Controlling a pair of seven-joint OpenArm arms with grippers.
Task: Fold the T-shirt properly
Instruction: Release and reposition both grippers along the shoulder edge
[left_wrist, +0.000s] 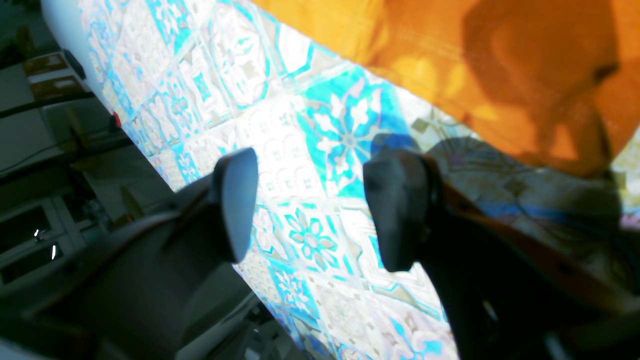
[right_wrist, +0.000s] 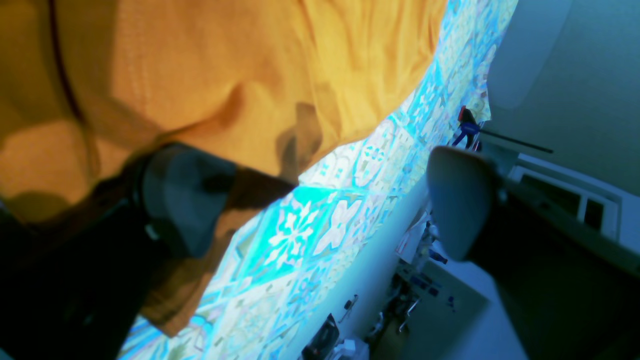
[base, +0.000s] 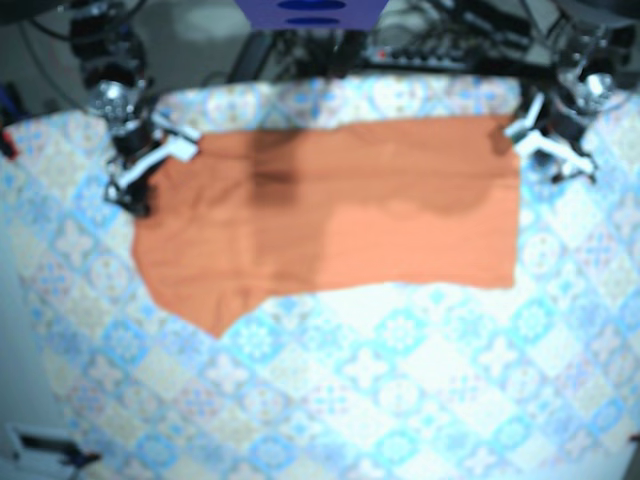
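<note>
I should move my right gripper back and pinch the corner tip (right_wrist: 171, 321) with it, because its finger is over the orange T-shirt's side edge (right_wrist: 264, 183), beyond the T-shirt's near corner.
The orange T-shirt (base: 330, 220) lies flat across the far half of the patterned tablecloth (base: 400, 390), with one corner pointing toward the front left. My right gripper (base: 150, 165) is at the shirt's far left edge. In the right wrist view it (right_wrist: 320, 200) stands open, one finger (right_wrist: 185, 195) over the shirt's hem (right_wrist: 225, 75), the other finger (right_wrist: 460, 200) past the table edge. My left gripper (base: 540, 145) sits at the shirt's far right corner. It (left_wrist: 315, 207) is open over bare cloth, with the shirt (left_wrist: 500, 65) just beyond its fingertips.
The tablecloth (left_wrist: 320, 125) ends at the table's edge close beside both grippers. A red clamp (right_wrist: 467, 122) holds the cloth at that edge. Cables and equipment (base: 440, 40) crowd the back of the table. Shelves and clutter (right_wrist: 410, 295) stand beyond the edge.
</note>
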